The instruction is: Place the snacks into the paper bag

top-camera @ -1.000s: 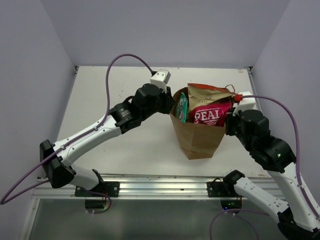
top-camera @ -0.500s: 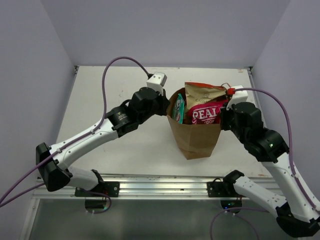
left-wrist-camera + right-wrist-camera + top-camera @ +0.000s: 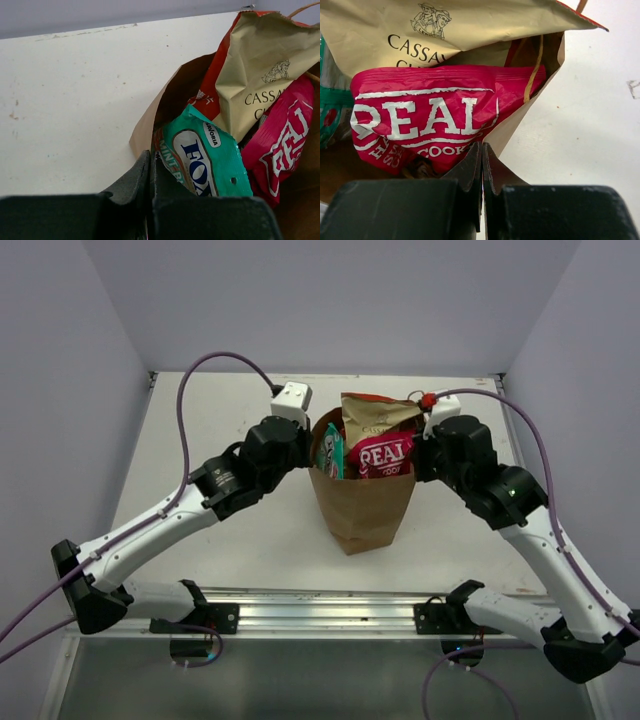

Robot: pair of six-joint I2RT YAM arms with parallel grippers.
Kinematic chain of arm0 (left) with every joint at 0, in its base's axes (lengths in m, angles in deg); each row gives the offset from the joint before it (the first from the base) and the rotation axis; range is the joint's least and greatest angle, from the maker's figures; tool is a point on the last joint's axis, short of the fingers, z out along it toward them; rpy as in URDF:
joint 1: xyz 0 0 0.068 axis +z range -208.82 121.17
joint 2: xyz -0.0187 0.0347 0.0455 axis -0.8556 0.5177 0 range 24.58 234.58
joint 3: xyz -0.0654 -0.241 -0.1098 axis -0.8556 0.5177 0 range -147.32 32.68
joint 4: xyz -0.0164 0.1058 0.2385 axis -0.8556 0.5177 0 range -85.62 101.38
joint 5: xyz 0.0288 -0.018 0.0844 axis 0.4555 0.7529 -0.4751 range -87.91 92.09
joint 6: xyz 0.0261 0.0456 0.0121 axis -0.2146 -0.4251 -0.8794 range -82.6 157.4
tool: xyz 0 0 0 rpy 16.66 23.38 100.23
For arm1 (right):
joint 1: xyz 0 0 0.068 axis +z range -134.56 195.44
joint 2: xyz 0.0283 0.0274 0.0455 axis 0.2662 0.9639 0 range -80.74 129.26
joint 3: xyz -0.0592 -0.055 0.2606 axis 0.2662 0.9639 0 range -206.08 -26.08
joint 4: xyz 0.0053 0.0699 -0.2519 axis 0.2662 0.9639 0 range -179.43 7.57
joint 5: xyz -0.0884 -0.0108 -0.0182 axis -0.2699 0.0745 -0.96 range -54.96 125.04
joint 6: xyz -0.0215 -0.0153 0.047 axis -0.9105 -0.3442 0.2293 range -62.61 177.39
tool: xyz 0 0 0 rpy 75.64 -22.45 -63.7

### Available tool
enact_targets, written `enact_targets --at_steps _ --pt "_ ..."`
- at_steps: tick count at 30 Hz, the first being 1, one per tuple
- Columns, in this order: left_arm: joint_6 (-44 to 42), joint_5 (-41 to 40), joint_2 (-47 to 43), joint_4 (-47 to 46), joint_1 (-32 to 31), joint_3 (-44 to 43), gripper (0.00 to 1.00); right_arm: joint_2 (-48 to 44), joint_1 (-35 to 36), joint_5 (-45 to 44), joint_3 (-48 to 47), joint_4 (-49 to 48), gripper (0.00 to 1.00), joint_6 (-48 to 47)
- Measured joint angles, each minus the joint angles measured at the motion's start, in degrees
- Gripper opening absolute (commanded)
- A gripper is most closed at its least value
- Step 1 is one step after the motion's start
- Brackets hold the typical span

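Every snack is in the upright paper bag (image 3: pixel 364 505); my right gripper should keep holding the rim (image 3: pixel 496 135) beside the "REAL" packet until the bag is still, then let go.
The brown paper bag (image 3: pixel 360 510) stands upright at mid-table with snacks sticking out of its top. A teal-green packet (image 3: pixel 331 452) sits at its left side, a tan packet (image 3: pixel 370 420) at the back and the pink-red "REAL" packet (image 3: pixel 385 455) in front. My left gripper (image 3: pixel 308 448) is shut on the bag's left rim (image 3: pixel 145 127), next to the teal-green packet (image 3: pixel 210 155). My right gripper (image 3: pixel 418 455) is shut on the bag's right rim (image 3: pixel 520 125), beside the "REAL" packet (image 3: pixel 425 117). The tan packet's back and top edge are red-orange.
A twisted paper handle (image 3: pixel 536 65) hangs inside the bag's right wall. The white table (image 3: pixel 220 420) is bare around the bag, with grey walls on three sides. The metal rail (image 3: pixel 320 605) with both arm bases runs along the near edge.
Both grippers, still shut on the bag's rims, have carried the bag and its snacks to the left across the table.
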Motion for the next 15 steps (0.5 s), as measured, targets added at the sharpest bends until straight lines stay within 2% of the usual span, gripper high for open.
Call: enact_targets --at_steps 9,15 --pt "-1.7 -7.2 -6.2 3.6 0.7 0.0 0.0 6.7 11.8 -1.3 -2.4 -2.6 0.0 0.0" --pt "-2.6 -7.7 -8.6 1.8 5.1 4.2 0.0 9.1 14.4 -2.8 -2.6 -4.3 0.0 0.5"
